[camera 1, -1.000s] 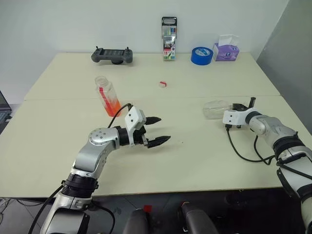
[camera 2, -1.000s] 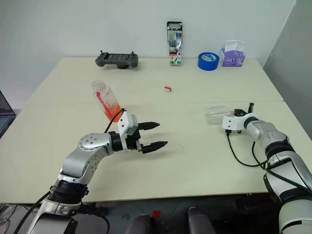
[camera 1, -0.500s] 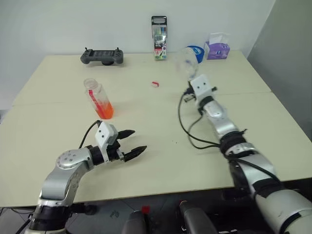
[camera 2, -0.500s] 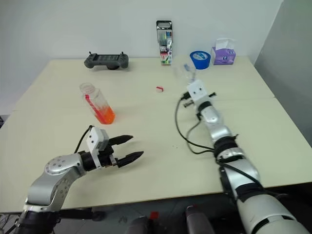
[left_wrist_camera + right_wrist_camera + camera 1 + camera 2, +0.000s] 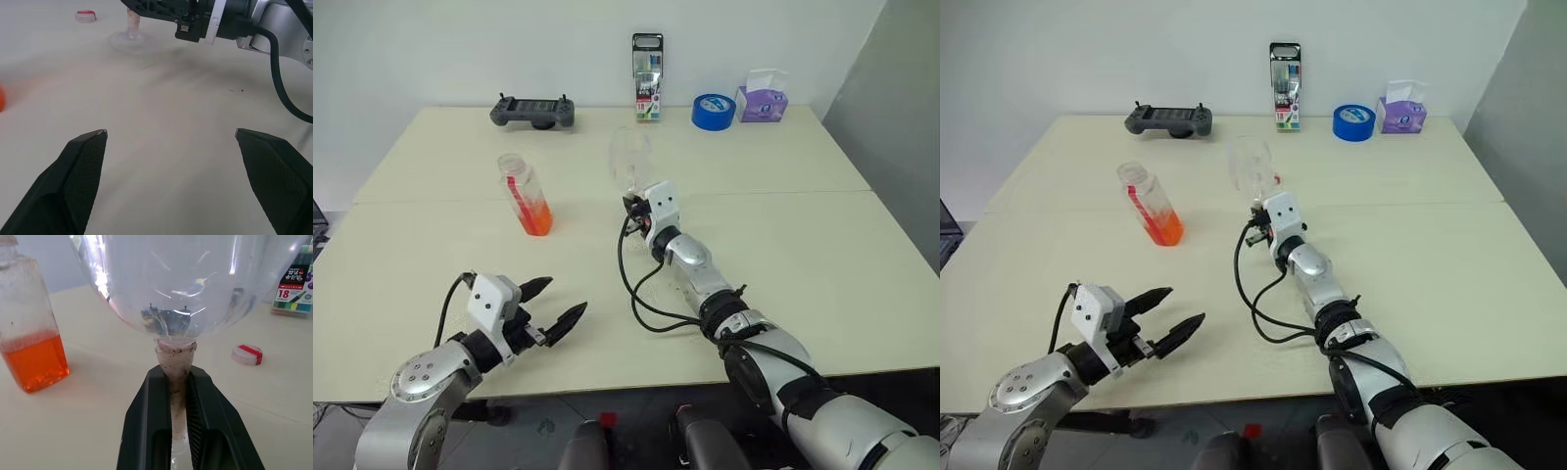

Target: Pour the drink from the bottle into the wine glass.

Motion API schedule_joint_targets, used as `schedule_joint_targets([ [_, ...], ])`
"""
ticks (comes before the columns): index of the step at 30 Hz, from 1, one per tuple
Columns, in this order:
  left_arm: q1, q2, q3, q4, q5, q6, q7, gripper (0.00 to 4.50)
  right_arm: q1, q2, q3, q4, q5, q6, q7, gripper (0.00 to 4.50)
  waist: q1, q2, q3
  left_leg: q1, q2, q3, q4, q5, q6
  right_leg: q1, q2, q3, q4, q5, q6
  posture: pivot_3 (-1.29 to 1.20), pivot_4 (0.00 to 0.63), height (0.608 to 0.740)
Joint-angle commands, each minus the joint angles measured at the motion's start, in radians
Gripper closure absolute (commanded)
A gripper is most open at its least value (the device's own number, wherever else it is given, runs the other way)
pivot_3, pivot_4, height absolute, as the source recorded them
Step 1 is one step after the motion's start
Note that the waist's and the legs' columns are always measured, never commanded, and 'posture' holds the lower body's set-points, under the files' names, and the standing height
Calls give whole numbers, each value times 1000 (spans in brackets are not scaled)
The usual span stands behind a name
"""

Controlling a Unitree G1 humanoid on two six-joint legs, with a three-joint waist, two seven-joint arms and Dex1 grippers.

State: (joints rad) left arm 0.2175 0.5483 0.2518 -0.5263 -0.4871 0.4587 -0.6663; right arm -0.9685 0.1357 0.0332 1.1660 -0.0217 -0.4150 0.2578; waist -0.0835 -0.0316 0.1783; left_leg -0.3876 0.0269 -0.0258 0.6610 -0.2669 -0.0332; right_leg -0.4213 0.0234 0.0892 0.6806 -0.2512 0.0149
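Observation:
I expect the bottle to pour a thin stream when I tip its opening [image 5: 510, 160] below level, because the orange-red drink [image 5: 536, 218] sits low in the bottle.
The bottle [image 5: 523, 192] stands uncapped on the table at the left, with the orange-red drink [image 5: 34, 360] filling its lower part. The wine glass [image 5: 628, 160] stands upright right of the bottle, at the table's middle. My right gripper [image 5: 177, 374] is shut on its stem [image 5: 176, 360], just below the bowl. The foot [image 5: 131, 41] sits at or barely above the tabletop; I cannot tell which. My left gripper [image 5: 563, 296] hovers open and empty near the front edge, well short of the bottle.
The red-and-white cap [image 5: 247, 354] lies on the table just beyond the glass. Along the back edge are a game controller [image 5: 532, 110], a marker box [image 5: 647, 78], a blue tape roll [image 5: 715, 111] and a tissue pack [image 5: 764, 98].
My right arm swung the glass from the table's right side to the middle, turning it from lying sideways to upright. My left gripper drew back toward the front left, still open.

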Motion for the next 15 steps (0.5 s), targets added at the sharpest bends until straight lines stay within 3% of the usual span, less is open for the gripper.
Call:
schedule_joint_targets([
  [1, -18, 17, 36, -30, -18, -18, 1, 0, 9, 46, 14, 24, -21, -54, -12, 4383, 0, 0, 0, 0, 0, 0, 0, 0, 0, 0, 0, 0, 0, 0, 0, 0, 150, 740],
  [13, -74, 47, 23, 28, -14, -26, -37, 0, 41, 46, -11, 41, 2, -53, 2, 4383, 0, 0, 0, 1, 0, 0, 0, 0, 0, 0, 2, 0, 0, 0, 0, 0, 150, 740],
  [14, -78, 49, 22, 32, -14, -26, -40, 0, 41, 44, -10, 41, 0, -50, -3, 3668, 0, 0, 0, 1, 0, 0, 0, 0, 0, 1, 2, 0, 0, 0, 0, 0, 150, 740],
  [15, -82, 51, 18, 35, -13, -27, -42, 0, 42, 42, -13, 40, 5, -46, 7, 3392, 0, 0, 0, 1, 0, 0, 0, 0, 0, 1, 2, 0, 0, 0, 0, 0, 150, 740],
])
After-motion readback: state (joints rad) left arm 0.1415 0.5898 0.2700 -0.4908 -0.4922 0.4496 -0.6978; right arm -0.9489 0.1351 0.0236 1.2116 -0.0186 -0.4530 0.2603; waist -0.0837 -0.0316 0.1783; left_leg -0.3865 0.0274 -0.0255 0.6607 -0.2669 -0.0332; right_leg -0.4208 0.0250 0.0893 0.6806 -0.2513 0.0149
